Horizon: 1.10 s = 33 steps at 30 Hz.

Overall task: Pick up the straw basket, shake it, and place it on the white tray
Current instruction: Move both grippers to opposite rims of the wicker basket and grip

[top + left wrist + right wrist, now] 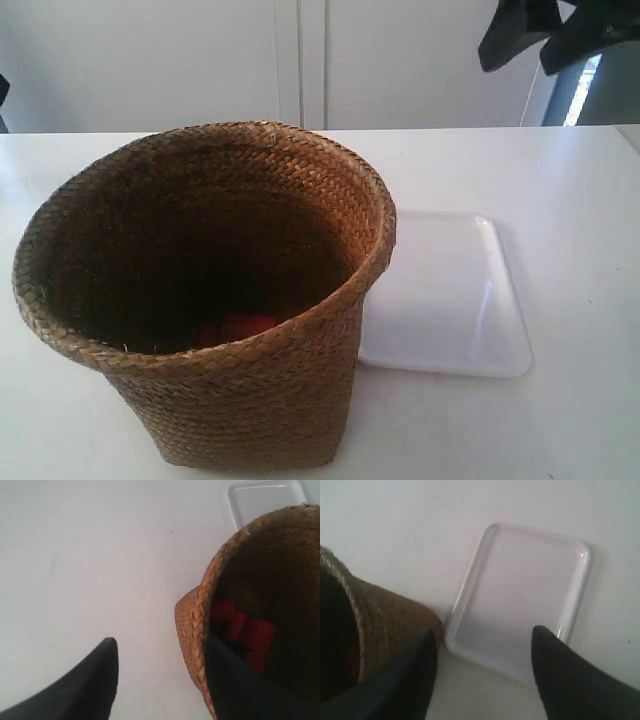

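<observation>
My gripper is going to shake the straw basket (205, 275). The red things (245, 327) lie mixed up deep inside it, so they will tumble around but stay in when I shake it.
The straw basket (205, 300) stands upright on the white table, brown and woven, with red things (240, 328) in its dark bottom. The white tray (450, 295) lies flat just beside it, partly hidden behind the basket's rim. In the left wrist view my left gripper (160, 642) is open; one finger (240, 680) shows against the basket's inside (280, 580), the other over bare table, with the rim (192, 625) between them. My right gripper (482, 630) is open above the tray (520, 595), next to the basket's wall (390, 620). The arm at the exterior view's right hangs high, its gripper (515, 62) well above the table.
The white table (560, 180) runs back to a white wall with a panel seam (300, 60). A dark bit (2, 95) shows at the exterior view's left edge. Bare table (100, 555) lies on the basket's side away from the tray.
</observation>
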Motion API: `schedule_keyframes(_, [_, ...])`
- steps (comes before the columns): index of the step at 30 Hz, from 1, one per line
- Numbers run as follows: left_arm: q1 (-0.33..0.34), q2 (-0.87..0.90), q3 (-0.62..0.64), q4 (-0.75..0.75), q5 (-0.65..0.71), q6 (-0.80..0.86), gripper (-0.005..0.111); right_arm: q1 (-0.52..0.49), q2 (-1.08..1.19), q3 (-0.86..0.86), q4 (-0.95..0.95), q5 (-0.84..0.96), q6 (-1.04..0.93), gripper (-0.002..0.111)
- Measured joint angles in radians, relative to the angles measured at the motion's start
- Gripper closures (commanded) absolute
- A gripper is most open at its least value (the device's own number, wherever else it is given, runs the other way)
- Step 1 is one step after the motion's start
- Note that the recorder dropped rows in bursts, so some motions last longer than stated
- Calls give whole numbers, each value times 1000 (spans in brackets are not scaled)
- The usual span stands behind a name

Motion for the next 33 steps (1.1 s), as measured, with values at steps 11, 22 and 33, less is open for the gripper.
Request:
schedule_keyframes(11, [-59,-193,224,-9,-40,14,48,61,-204,209,15,-80,-6,42])
schedule_keyframes(22, [-59,-268,448,-36,-223,34,48,212,-203,326,131,-286,-6,36])
schedule_keyframes(33, [-76,-172,448,-53,-212,40,43,277,-38,334,141,-292,12,36])
